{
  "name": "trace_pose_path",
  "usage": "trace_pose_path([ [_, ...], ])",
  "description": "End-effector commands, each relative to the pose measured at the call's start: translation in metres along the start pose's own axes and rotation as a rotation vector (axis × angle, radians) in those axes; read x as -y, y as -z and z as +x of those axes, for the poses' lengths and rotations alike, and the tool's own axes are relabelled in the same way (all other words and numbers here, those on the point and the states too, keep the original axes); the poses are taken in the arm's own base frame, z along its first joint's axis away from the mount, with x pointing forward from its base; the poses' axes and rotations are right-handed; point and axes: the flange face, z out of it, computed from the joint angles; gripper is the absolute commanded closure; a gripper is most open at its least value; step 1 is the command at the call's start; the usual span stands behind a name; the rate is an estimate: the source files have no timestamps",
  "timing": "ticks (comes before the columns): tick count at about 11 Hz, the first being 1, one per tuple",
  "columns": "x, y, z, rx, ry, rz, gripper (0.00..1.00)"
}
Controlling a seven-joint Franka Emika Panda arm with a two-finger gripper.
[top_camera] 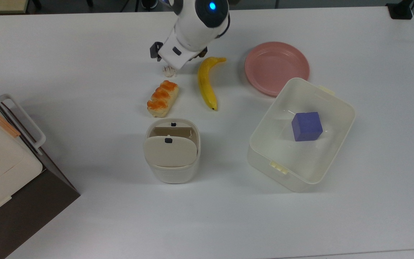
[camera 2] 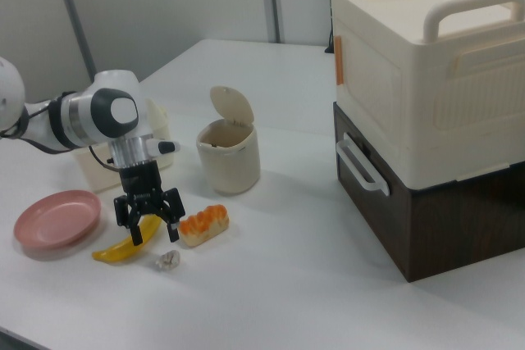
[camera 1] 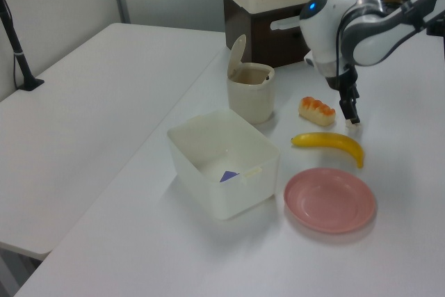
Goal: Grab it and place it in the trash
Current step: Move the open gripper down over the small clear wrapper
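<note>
The beige lid (camera 1: 237, 54) stands on its own at the bin's rim (camera 1: 236, 71), so it will stay open when the robot drops the wad of crumpled white paper in.
The crumpled white paper wad (top_camera: 169, 71) lies on the table just beyond the orange-topped bread roll (top_camera: 162, 98). It shows in the right view too, the wad (camera 2: 167, 260) sitting loose on the table. My gripper (camera 2: 154, 234) hangs open a little above it, fingers pointing down and spread, holding nothing. From the top view the white hand (top_camera: 176, 54) covers the wad's far edge. The trash (top_camera: 173, 151) is a small white bin standing nearer the top view's bottom, its beige lid tipped up off the opening (camera 2: 230, 153).
A banana (top_camera: 206, 84) lies right of the wad in the top view, with a pink plate (top_camera: 276, 67) beyond it. A translucent tub (top_camera: 336, 97) holds a purple cube (top_camera: 306, 126). A stacked cream and brown storage box (camera 2: 426, 104) stands at the top view's left.
</note>
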Motion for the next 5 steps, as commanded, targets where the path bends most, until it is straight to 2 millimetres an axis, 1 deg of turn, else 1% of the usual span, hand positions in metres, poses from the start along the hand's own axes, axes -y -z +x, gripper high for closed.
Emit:
trace_pose_path([
  [1, 0.002, -0.019, 0.008, 0.007, -0.015, -0.040, 0.00],
  [3, -0.001, -0.023, 0.009, 0.017, -0.014, -0.053, 0.00],
  [4, -0.006, -0.025, 0.008, 0.024, -0.021, -0.052, 0.00],
  [5, -0.011, -0.028, 0.008, 0.031, -0.028, -0.048, 0.05],
])
